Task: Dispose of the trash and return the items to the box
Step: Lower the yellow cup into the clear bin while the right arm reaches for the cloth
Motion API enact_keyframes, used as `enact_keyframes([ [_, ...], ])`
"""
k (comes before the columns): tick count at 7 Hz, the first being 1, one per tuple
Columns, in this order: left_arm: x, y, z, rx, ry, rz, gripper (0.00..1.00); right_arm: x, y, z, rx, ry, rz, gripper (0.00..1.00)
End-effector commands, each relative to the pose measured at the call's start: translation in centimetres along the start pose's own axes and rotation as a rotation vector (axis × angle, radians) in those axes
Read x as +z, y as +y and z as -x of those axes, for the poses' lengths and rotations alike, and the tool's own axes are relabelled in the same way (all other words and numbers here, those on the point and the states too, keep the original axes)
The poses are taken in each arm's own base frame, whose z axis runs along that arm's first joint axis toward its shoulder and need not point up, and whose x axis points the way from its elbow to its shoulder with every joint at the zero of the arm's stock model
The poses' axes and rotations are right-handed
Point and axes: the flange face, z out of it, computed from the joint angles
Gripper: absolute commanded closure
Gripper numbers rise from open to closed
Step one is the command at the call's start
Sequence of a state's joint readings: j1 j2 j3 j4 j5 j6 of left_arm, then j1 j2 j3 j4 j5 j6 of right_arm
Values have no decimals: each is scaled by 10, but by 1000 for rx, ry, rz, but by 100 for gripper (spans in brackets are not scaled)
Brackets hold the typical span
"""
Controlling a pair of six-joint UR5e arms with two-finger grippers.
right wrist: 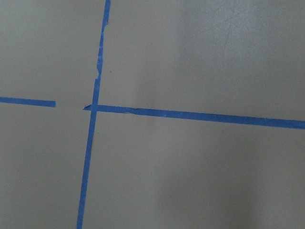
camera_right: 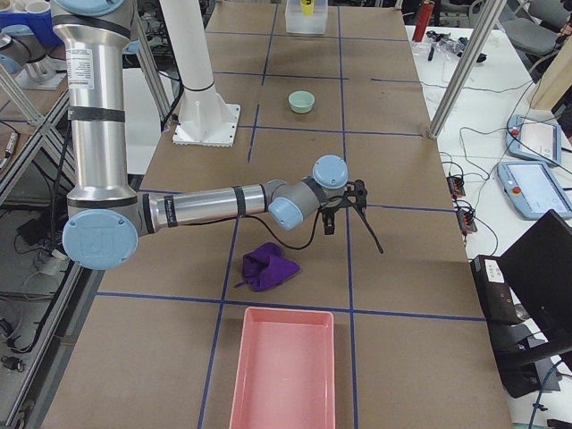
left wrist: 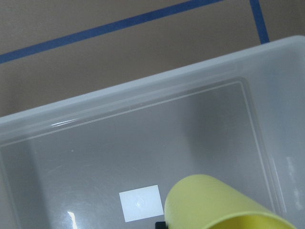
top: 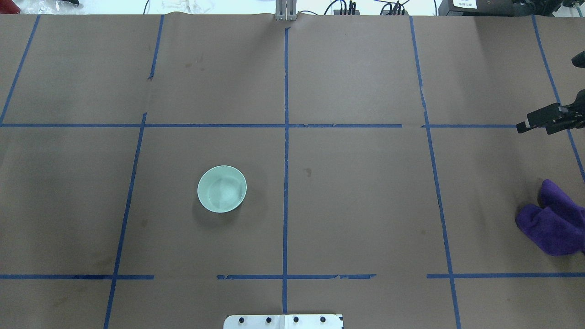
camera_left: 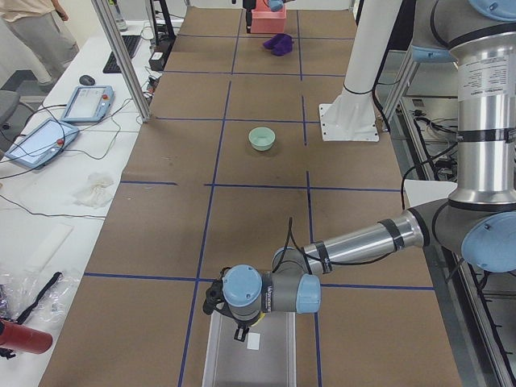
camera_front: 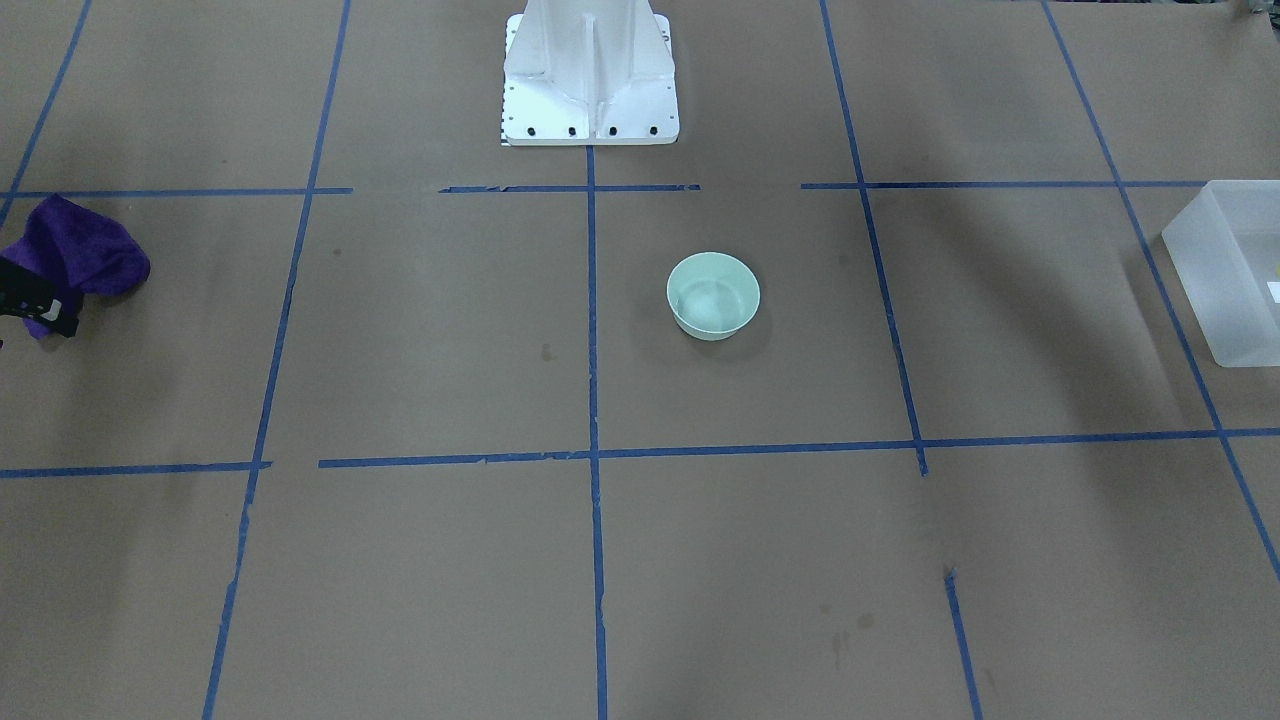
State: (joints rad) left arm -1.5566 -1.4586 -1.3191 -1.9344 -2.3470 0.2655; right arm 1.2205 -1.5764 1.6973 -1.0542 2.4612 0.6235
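I should expect empty table under the purple cloth point(camera_front: 106, 257) when I lift the cloth, because it sags in low, soft folds point(camera_front: 70, 250).
The yellow cup point(left wrist: 224, 205) fills the lower right of the left wrist view, close to the camera and above the floor of the frosted translucent box point(left wrist: 143, 102). My left gripper point(camera_left: 240, 330) hangs over that box point(camera_left: 250, 359) at the table's left end and is shut on the cup; its fingers are hidden. The cup also shows small in the exterior right view point(camera_right: 307, 9). My right gripper point(camera_right: 352, 236) is open and empty, above bare paper near the purple cloth point(camera_right: 268, 266).
A mint-green bowl point(top: 222, 188) stands left of the table's middle. The purple cloth point(top: 553, 226) lies near the right edge. A pink tray point(camera_right: 286, 366) sits at the table's right end. The white robot base point(camera_front: 590, 80) is at the robot's side. Blue tape lines cross the brown paper.
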Motion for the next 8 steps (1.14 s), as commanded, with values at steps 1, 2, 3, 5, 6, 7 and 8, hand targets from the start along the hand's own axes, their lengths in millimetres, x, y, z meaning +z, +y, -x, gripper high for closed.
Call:
enact_keyframes([
  [1, 20, -7, -16, 20, 16, 25, 100, 7, 11, -8, 9, 40, -2, 0],
  [2, 28, -5, -16, 36, 16, 28, 79, 8, 14, -9, 11, 43, 2, 0],
  [3, 25, -10, -20, 52, 12, 13, 51, 15, 19, -11, 11, 54, 13, 0],
  [5, -15, -55, -52, 123, -6, -63, 27, 29, 45, -34, 38, 104, 43, 0],
  [6, -38, -78, -70, 102, -7, -80, 27, 29, 62, -44, 56, 113, 63, 0],
  [7, -79, -116, -105, 22, -5, -104, 27, 21, 92, -55, 80, 126, 82, 0],
  [8, -122, -153, -142, -39, -4, -139, 26, 14, 117, -63, 101, 137, 98, 0],
])
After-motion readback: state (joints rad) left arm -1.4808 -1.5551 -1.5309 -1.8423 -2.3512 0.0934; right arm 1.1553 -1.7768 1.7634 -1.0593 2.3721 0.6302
